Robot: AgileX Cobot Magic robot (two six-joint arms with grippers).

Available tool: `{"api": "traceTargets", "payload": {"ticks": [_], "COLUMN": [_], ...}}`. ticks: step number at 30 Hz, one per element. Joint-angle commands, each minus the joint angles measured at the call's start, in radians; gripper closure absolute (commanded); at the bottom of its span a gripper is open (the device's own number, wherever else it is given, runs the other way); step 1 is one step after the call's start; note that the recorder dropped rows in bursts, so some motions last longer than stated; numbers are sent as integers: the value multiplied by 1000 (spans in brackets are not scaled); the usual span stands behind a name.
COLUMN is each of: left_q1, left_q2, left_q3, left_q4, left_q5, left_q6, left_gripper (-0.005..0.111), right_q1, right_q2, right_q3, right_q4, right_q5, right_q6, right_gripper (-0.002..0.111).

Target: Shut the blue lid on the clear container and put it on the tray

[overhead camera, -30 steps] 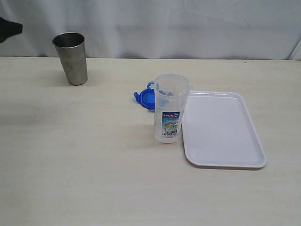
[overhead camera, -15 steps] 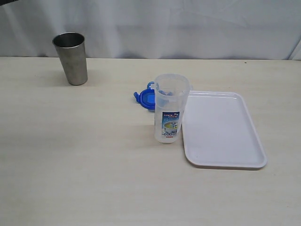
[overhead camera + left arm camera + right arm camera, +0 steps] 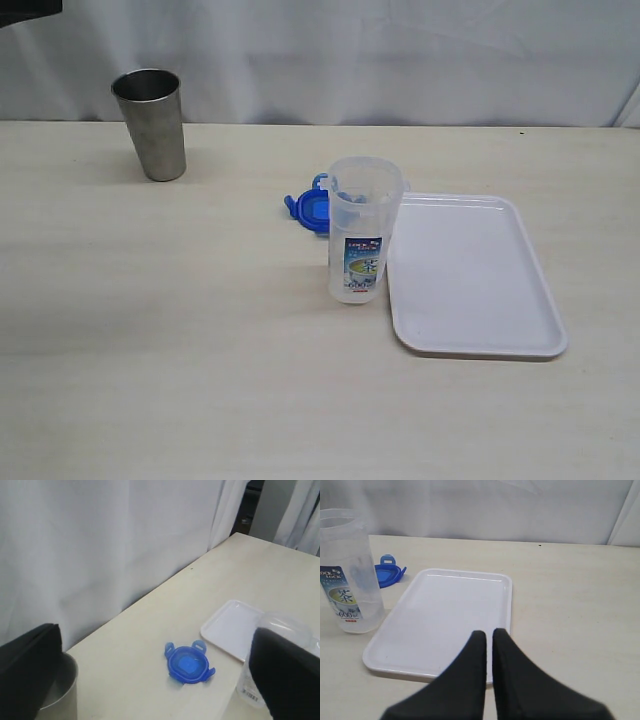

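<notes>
The tabs [image 3: 291, 205] point outward from the lid's rim, so I expect the blue lid [image 3: 313, 208] to keep them spread out when I carry it over the clear container.
The clear container [image 3: 362, 235] stands upright and uncapped at the table's middle, its blue-green label facing front. The blue lid [image 3: 308, 211] lies flat on the table just behind it to the left, partly hidden by it. The white tray [image 3: 470, 275] lies directly to the container's right and holds nothing. My left gripper [image 3: 155, 632] hangs high over the table, open wide, with the lid [image 3: 189, 664] below between its fingers and nothing held. My right gripper [image 3: 487, 632] is shut and empty in front of the tray [image 3: 445, 615], with the container [image 3: 347, 590] off to one side.
A grey steel cup [image 3: 148, 125] stands at the back left, also seen beside one left finger [image 3: 62, 690]. A white curtain backs the table. Only a dark bit of the left arm [image 3: 25, 10] shows at the exterior view's top-left corner.
The dark part of the left arm at the exterior view's top left has risen to the top edge. Container, lid, tray and cup have not moved.
</notes>
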Motion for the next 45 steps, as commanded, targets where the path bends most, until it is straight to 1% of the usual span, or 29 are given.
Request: {"api": "traceTargets", "payload": {"ticks": [1, 4, 17, 19, 21, 23, 24, 25, 27, 29, 33, 34, 36, 40, 42, 44, 45], "left_q1": [-10, -10, -10, -10, -10, -10, -10, -10, -10, -11, -11, -11, -16, -22, -22, -22, -22], "left_q2": [1, 1, 1, 1, 1, -1, -1, -1, -1, -1, -1, -1, -1, -6, -11, -18, -25], "left_q3": [9, 9, 9, 9, 9, 9, 11, 11, 11, 11, 11, 11, 11, 11, 11, 11, 11], "left_q4": [-19, -41, -49, -53, -28, -2, -2, -2, -2, -2, -2, -2, -2, -2, -2, -2, -2], "left_q5": [-33, -33, -33, 34, 143, 248, 278, 295, 312, 308, 348, 360, 374, 463, 512, 576, 616], "left_q6": [0, -66, -66, -71, -168, -263, -271, -271, -261, -257, -271, -271, -283, -317, -261, -155, -149], "left_gripper": [12, 12, 12, 13, 13, 19, 24, 31, 49, 70, 105, 107, 107, 107, 107, 107, 107], "right_q1": [-3, -3, -3, -3, -3, -3, -3, -3, -3, -3, -3, -3, -3, -3, -3, -3, -3], "right_q2": [-5, -5, -5, -5, -5, -5, -5, -5, -5, -5, -5, -5, -5, -5, -5, -5, -5], "right_q3": [1, 1, 1, 1, 1, 1, 1, 1, 1, 1, 1, 1, 1, 1, 1, 1, 1], "right_q4": [-10, -10, -10, -10, -10, -10, -10, -10, -10, -10, -10, -10, -10, -10, -10, -10, -10], "right_q5": [-1, -1, -1, -1, -1, -1, -1, -1, -1, -1, -1, -1, -1, -1, -1, -1, -1], "right_q6": [3, 3, 3, 3, 3, 3, 3, 3, 3, 3, 3, 3, 3, 3, 3, 3, 3], "right_gripper": [104, 104, 104, 104, 104, 104, 104, 104, 104, 104, 104, 104, 104, 104, 104, 104, 104]}}
